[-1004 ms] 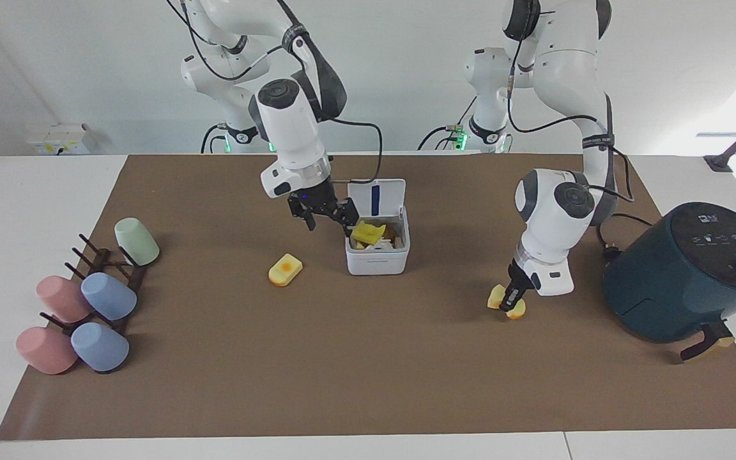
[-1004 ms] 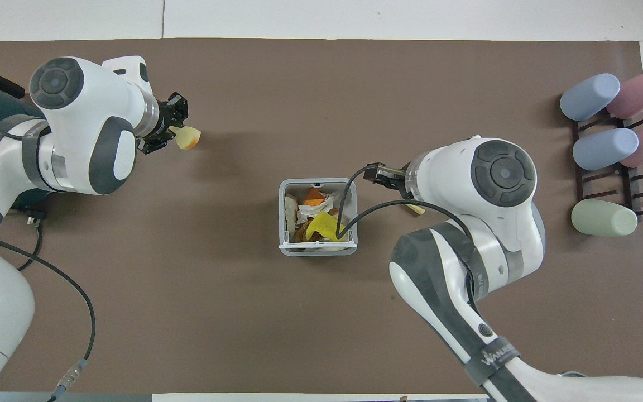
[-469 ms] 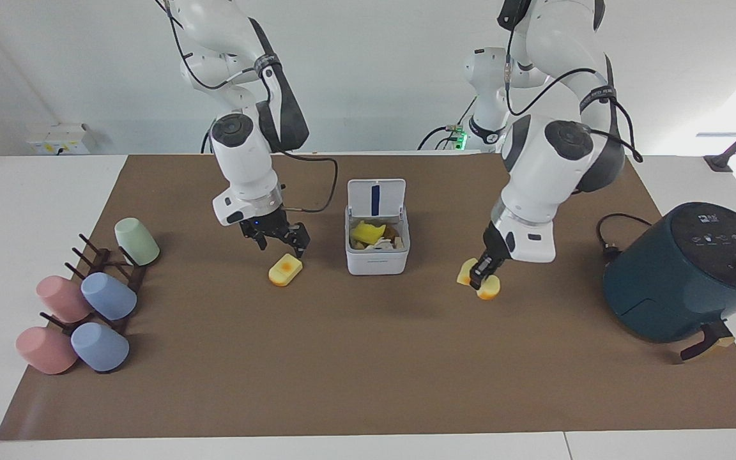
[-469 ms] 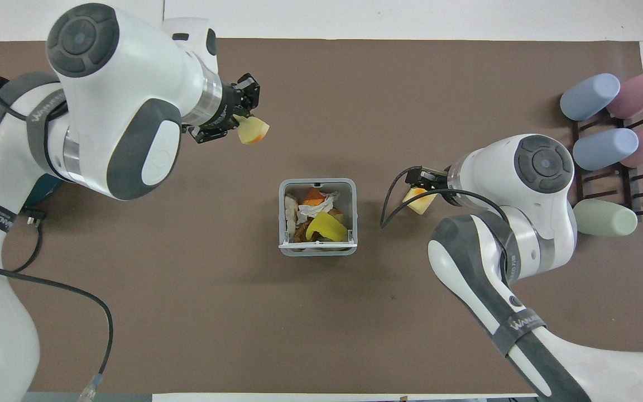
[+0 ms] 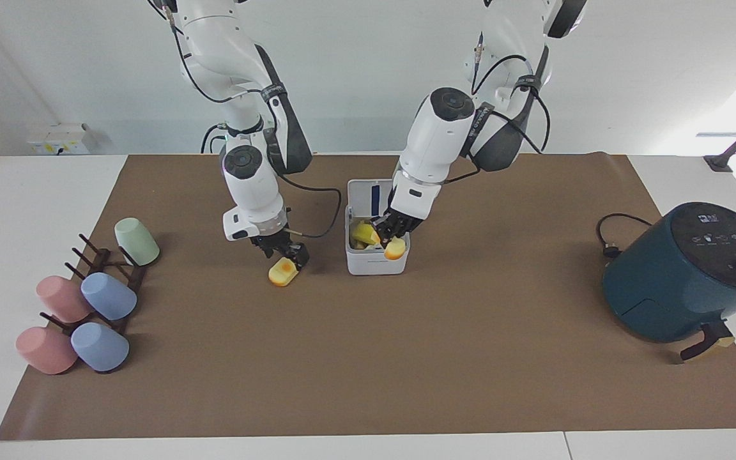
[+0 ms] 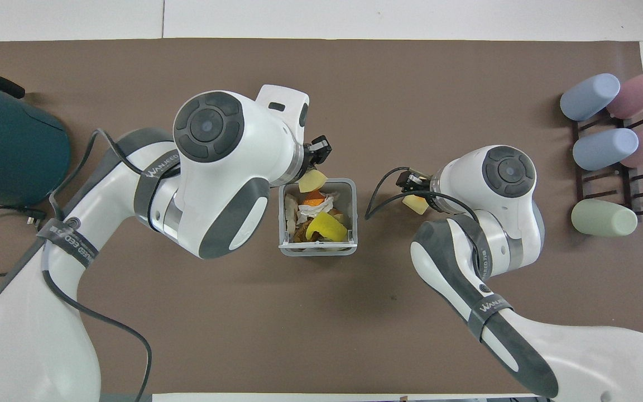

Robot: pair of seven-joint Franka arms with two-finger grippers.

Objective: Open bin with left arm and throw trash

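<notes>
The bin's open top (image 6: 321, 213) is blocked by my left gripper, so it should drop the yellow wedge (image 6: 312, 180) inside and pull away before my right gripper brings the slab.
The white bin (image 5: 375, 263) stands mid-table with its lid (image 5: 375, 194) tipped up and open; several bits of trash lie inside it. It also shows in the overhead view (image 6: 284, 223). My left gripper (image 5: 388, 235) is shut on the yellow orange-rimmed wedge (image 5: 396, 248) and holds it over the bin's open top, at the rim farther from the robots; the wedge also shows from overhead (image 6: 312, 180). My right gripper (image 5: 286, 253) is down at the yellow slab with the orange spot (image 5: 283, 272), which lies on the mat beside the bin. I cannot pick out the pale bread wedge.
A dark teal air fryer (image 5: 687, 271) with its cable (image 5: 607, 246) stands at the left arm's end of the table. A dark rack with several pastel cups (image 5: 96, 297) sits at the right arm's end. The brown mat (image 5: 368, 370) covers the table.
My left arm carried the wedge from near the air fryer to over the open bin. My right gripper left the bin, moved to the yellow slab and came down on it.
</notes>
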